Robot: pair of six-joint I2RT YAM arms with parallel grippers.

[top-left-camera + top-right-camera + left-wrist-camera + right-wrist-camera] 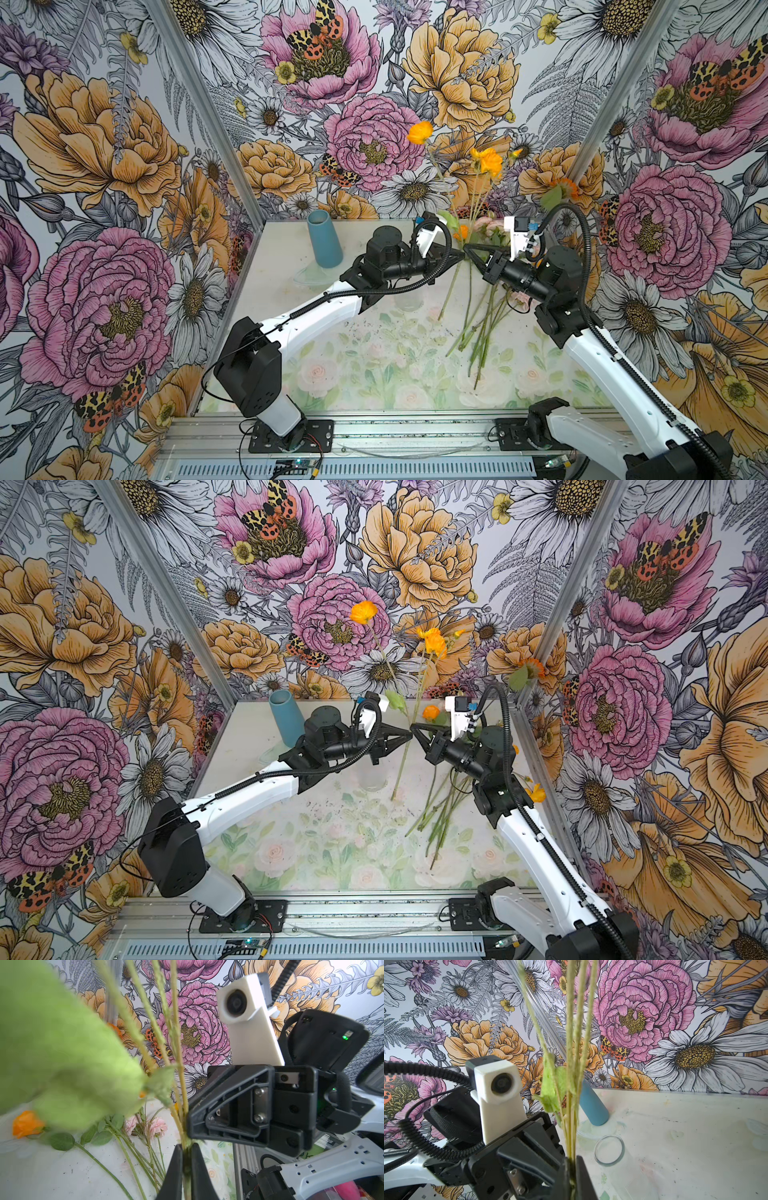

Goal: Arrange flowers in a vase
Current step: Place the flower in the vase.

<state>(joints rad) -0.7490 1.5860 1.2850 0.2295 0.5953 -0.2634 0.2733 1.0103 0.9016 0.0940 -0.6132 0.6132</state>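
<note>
The same stems [415,706] are held by both grippers, so next my right gripper lets go and moves away before my left gripper takes the stems to the clear glass jar.
A bunch of flowers with thin green stems and orange heads [419,132] [434,640] stands upright above the table's middle. My left gripper [461,254] [187,1147] is shut on the stems from the left. My right gripper [467,248] [572,1158] meets it tip to tip from the right, and its jaws stand close on the same stems [572,1126]. A large green leaf [62,1053] blurs much of the left wrist view. The blue vase [325,239] [592,1105] stands at the back left of the table, apart from both grippers.
More cut flowers lie on the table at the right, with stems [484,332] fanned toward the front and pink heads [158,1126] and an orange head [27,1123] toward the back. A clear glass jar [609,1150] [372,781] stands mid-table. Printed walls enclose three sides.
</note>
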